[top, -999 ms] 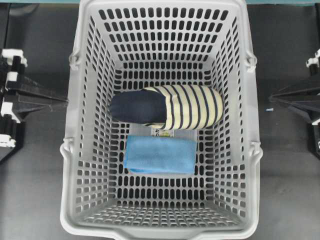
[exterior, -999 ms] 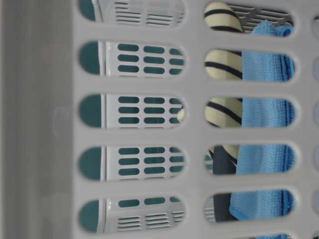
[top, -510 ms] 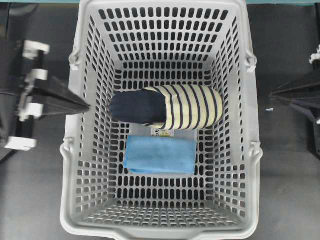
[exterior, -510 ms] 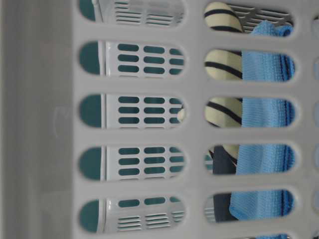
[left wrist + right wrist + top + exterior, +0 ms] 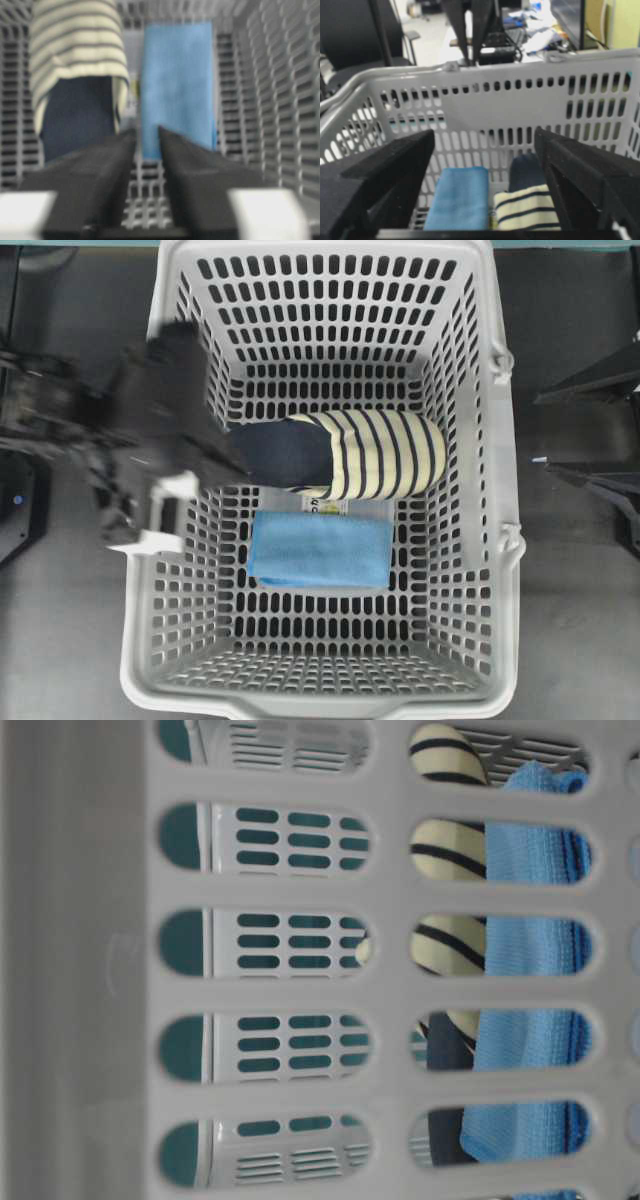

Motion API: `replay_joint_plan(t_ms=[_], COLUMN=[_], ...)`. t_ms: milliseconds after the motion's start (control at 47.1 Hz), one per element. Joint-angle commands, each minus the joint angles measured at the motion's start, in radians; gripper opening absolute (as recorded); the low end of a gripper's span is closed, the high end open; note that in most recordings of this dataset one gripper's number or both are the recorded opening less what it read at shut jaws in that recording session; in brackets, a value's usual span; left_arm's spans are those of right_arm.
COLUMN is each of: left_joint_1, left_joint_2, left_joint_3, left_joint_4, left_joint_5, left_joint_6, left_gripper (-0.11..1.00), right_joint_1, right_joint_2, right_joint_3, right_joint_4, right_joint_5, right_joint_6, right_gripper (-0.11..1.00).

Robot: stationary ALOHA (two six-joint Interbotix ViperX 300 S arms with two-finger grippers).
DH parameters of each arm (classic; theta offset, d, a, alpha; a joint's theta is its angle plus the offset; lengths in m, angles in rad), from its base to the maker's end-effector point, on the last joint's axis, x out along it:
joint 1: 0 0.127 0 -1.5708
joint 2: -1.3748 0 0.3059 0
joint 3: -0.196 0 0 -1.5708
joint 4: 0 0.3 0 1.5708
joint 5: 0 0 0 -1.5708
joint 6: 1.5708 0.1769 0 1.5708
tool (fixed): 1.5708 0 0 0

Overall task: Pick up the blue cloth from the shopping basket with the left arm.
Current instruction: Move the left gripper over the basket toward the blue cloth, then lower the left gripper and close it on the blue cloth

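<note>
A printed label [image 5: 326, 507] shows a little from under the blue cloth [image 5: 320, 550], so the robot should expect to find a clear container hidden below when it lifts the cloth.
The blue cloth [image 5: 320, 550] lies flat on a clear plastic container in the grey shopping basket [image 5: 330, 702], just in front of a navy and cream-striped slipper [image 5: 345, 453]. My left gripper [image 5: 225, 462], blurred, reaches over the basket's left rim beside the slipper's navy end. In the left wrist view the left gripper [image 5: 146, 132] is open by a narrow gap with nothing in it, and the blue cloth [image 5: 177, 80] lies just beyond its tips. My right gripper [image 5: 542, 433] stands open outside the right wall. The blue cloth [image 5: 530, 950] shows through the slots.
The striped slipper [image 5: 75, 45] lies close against the cloth's far edge, with a small printed label [image 5: 325, 505] between them. The basket's slotted walls [image 5: 520, 100] rise on every side. Dark table [image 5: 570, 620] surrounds the basket.
The left arm swung right, from outside the basket to over its left rim, and its jaws parted slightly. The right gripper's jaws opened wide. Cloth and slipper have not moved.
</note>
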Motion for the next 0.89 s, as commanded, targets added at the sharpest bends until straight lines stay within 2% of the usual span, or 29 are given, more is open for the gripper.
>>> replay_joint_plan(t_ms=[0, 149, 212, 255, 574, 871], left_joint_1=[-0.006, -0.02, -0.031, -0.038, -0.046, -0.048], left_joint_2=[0.075, 0.204, 0.252, 0.282, 0.437, 0.505], left_joint_3=[-0.084, -0.175, -0.202, -0.219, -0.235, -0.189], left_joint_4=[0.005, 0.005, 0.005, 0.003, 0.003, 0.005], left_joint_5=[0.046, 0.083, 0.089, 0.091, 0.092, 0.083], left_joint_6=[-0.002, 0.002, 0.0, 0.002, 0.0, -0.005], left_gripper=[0.31, 0.74, 0.86, 0.9, 0.89, 0.89], right_joint_1=[0.002, 0.002, 0.003, 0.002, -0.002, -0.005], right_joint_2=[0.009, 0.009, 0.009, 0.009, 0.009, 0.009], right_joint_3=[-0.028, -0.026, -0.026, -0.026, -0.02, -0.012], right_joint_4=[0.003, 0.003, 0.003, 0.002, 0.003, 0.003], right_joint_5=[-0.011, -0.006, -0.003, -0.003, -0.003, -0.003], right_joint_6=[0.0, -0.002, -0.002, -0.003, -0.003, -0.002], right_gripper=[0.78, 0.78, 0.77, 0.78, 0.77, 0.77])
